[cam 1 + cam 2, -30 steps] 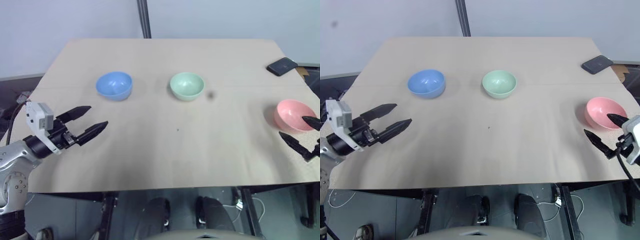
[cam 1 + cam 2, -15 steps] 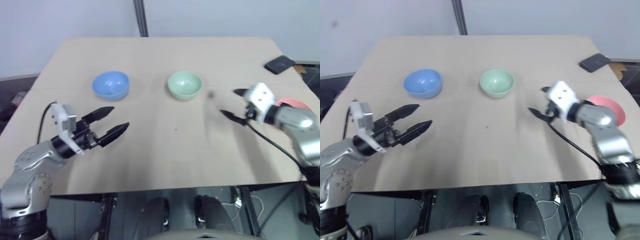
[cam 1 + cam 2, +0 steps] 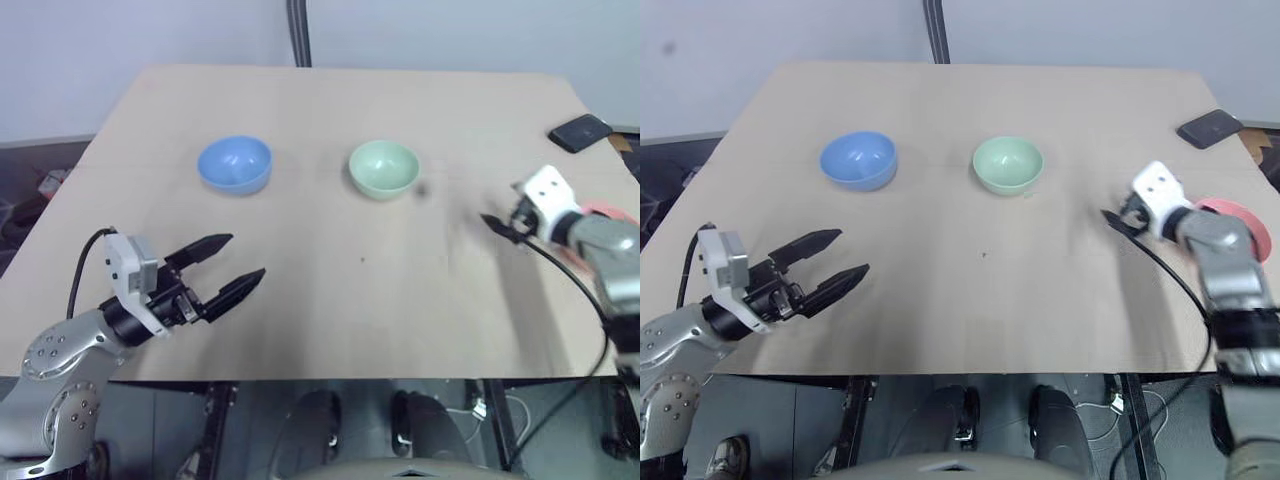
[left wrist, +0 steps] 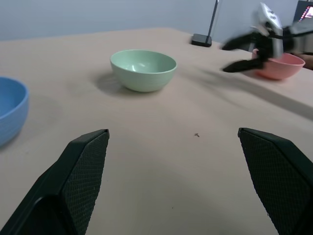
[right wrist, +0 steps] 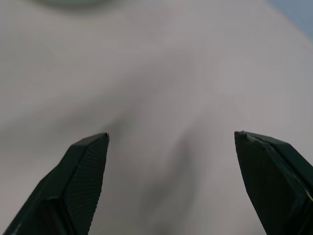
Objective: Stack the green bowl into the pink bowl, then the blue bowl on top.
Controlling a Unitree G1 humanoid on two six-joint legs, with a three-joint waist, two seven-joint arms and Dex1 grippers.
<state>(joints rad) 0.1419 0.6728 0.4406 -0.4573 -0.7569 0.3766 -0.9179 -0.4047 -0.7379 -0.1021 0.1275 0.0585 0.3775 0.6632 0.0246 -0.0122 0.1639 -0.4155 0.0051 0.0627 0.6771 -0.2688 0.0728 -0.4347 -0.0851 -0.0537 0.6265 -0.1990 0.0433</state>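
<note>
Next, my right gripper brings the pink bowl (image 3: 1244,222) first, as it sits at the table's edge far from my left gripper, in front of the green bowl.
On the tan table (image 3: 330,300) the blue bowl (image 3: 235,164) stands at the back left and the green bowl (image 3: 384,168) at the back middle. The pink bowl (image 4: 279,65) sits at the right edge, partly hidden in the eye views by my right forearm. My left gripper (image 3: 240,258) hovers open over the front left of the table, well short of the blue bowl, pointing toward the middle. Open and empty, my right gripper (image 3: 1118,213) hangs just left of the pink bowl and right of the green bowl, above bare table (image 5: 161,73).
A dark phone (image 3: 583,130) lies at the table's back right corner. A black pole (image 3: 300,30) rises behind the far edge. The table's front edge runs close under both arms.
My right gripper left the front right edge beside the pink bowl and swung inward to the bowl's left side. The left gripper drifted slightly toward the middle. The head view has shifted.
</note>
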